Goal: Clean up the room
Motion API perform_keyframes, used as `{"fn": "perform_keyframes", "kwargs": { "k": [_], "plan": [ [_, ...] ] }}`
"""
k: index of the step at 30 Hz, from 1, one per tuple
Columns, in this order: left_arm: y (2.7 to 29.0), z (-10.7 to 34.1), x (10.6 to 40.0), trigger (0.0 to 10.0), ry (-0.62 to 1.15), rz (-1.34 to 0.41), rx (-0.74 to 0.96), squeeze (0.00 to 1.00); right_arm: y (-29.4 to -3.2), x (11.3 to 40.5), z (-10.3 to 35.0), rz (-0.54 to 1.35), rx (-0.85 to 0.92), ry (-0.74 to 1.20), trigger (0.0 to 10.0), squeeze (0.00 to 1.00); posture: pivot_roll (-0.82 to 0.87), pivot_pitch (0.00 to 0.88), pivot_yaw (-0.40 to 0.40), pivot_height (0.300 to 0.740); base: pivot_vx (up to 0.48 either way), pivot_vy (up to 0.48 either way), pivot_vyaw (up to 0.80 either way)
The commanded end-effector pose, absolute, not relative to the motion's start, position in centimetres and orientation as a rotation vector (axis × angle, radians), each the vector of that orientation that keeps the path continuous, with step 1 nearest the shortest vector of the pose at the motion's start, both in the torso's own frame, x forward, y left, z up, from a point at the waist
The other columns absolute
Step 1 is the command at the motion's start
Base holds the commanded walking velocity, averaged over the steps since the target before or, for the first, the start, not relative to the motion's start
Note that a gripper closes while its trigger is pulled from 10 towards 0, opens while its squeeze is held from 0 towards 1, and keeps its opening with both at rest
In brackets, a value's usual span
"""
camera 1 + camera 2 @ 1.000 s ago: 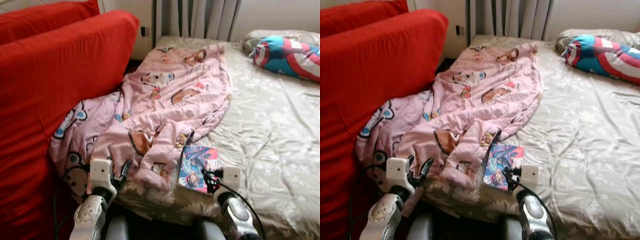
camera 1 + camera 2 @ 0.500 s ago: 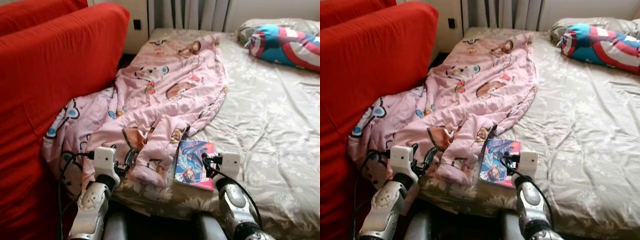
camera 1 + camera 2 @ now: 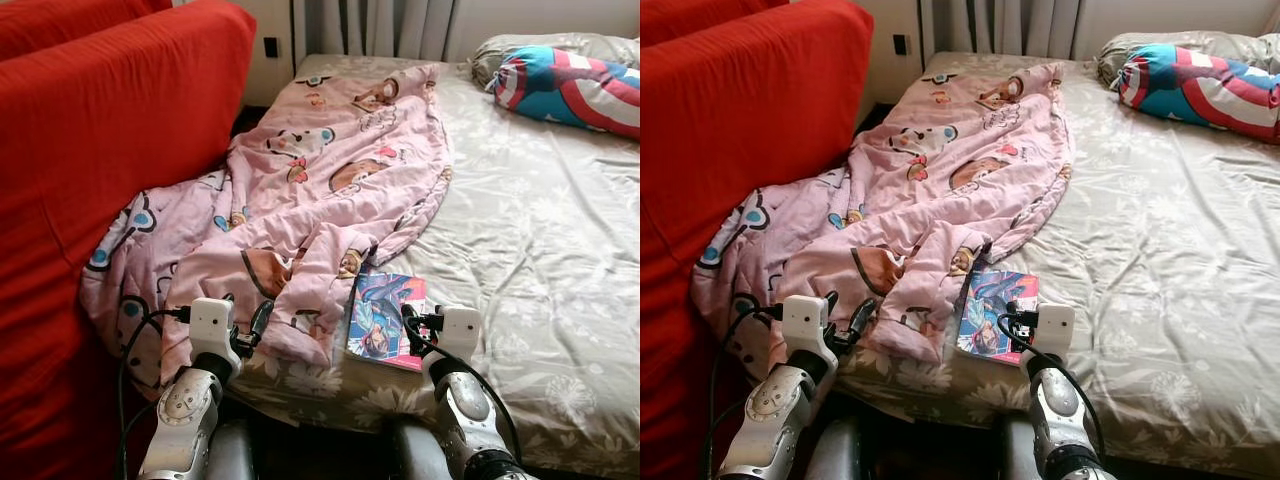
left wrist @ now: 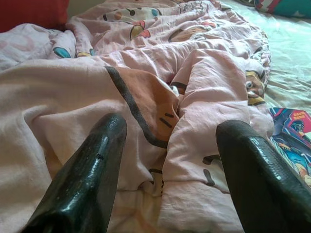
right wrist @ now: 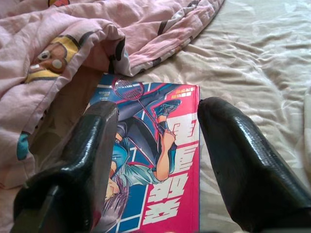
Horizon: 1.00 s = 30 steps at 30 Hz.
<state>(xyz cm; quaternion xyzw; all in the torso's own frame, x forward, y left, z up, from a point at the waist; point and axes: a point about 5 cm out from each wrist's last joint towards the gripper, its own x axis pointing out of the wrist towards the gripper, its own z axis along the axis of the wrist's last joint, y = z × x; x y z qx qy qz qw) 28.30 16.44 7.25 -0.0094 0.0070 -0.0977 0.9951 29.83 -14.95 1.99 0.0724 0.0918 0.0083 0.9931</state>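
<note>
My gripper will lift the book free and leave the blanket lying, as the pink blanket's fold [image 5: 92, 60] arches loosely beside the book's far corner [image 3: 386, 318].
A pink cartoon-print blanket [image 3: 330, 190] lies crumpled across the left half of the bed, its near end spilling over the edge. A colourful comic book [image 3: 383, 320] rests flat on the beige sheet by the near edge, one corner close beside the blanket fold. My left gripper [image 3: 255, 328] is open and points at the blanket's near fold [image 4: 194, 63] without touching it. My right gripper [image 3: 410, 330] is open over the book's right edge [image 5: 160, 160], with one finger above the cover and the other above the sheet.
A tall red cushioned sofa back [image 3: 100, 150] stands close along the left of the bed. A blue, red and white star pillow [image 3: 570, 85] lies at the far right. The beige floral sheet [image 3: 540, 230] is bare on the right. Grey curtains [image 3: 370, 25] hang behind.
The whole picture has shifted slightly, so the camera has tilted down a little. Both grippers stay open at the bed's near edge. Blanket and book lie as before.
</note>
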Motion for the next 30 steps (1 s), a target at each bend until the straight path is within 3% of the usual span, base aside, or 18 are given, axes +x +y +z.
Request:
{"fn": "perform_keyframes", "kwargs": {
  "k": [1, 13, 14, 15, 16, 30],
  "plan": [
    [16.5, 6.8, 28.0, 10.0, 0.037, -0.197, -0.019, 0.0, -14.9, 29.7, 2.0, 0.016, 0.141, 0.18, 10.0, 0.0, -0.01, 0.112, -0.005, 0.581, 0.0, 0.0, 0.0],
    [16.5, 6.7, 28.0, 10.0, 0.038, -0.198, -0.02, 0.0, -14.9, 29.6, 2.0, 0.007, 0.137, 0.176, 10.0, 0.0, -0.01, 0.112, -0.005, 0.581, 0.0, 0.0, 0.0],
    [17.4, 6.5, 26.4, 10.0, 0.058, -0.183, -0.007, 0.0, -15.4, 29.4, 1.4, -0.043, 0.176, 0.221, 10.0, 0.0, 0.05, 0.251, 0.028, 0.581, 0.0, 0.0, 0.0],
    [18.0, 6.5, 25.2, 10.0, 0.073, -0.172, 0.005, 0.0, -15.7, 29.4, 1.1, -0.078, 0.206, 0.254, 10.0, 0.0, 0.06, 0.256, 0.027, 0.581, 0.0, 0.0, 0.0],
    [18.7, 6.6, 24.0, 10.0, 0.086, -0.159, 0.019, 0.0, -16.0, 29.5, 0.9, -0.109, 0.24, 0.283, 10.0, 0.0, 0.06, 0.259, 0.026, 0.581, 0.0, 0.0, 0.0],
    [18.3, 7.5, 24.7, 10.0, 0.07, -0.147, 0.013, 0.0, -16.4, 29.6, 1.1, -0.106, 0.249, 0.261, 10.0, 0.0, 0.05, 0.23, 0.018, 0.581, 0.0, 0.0, 0.0]
  ]
}}
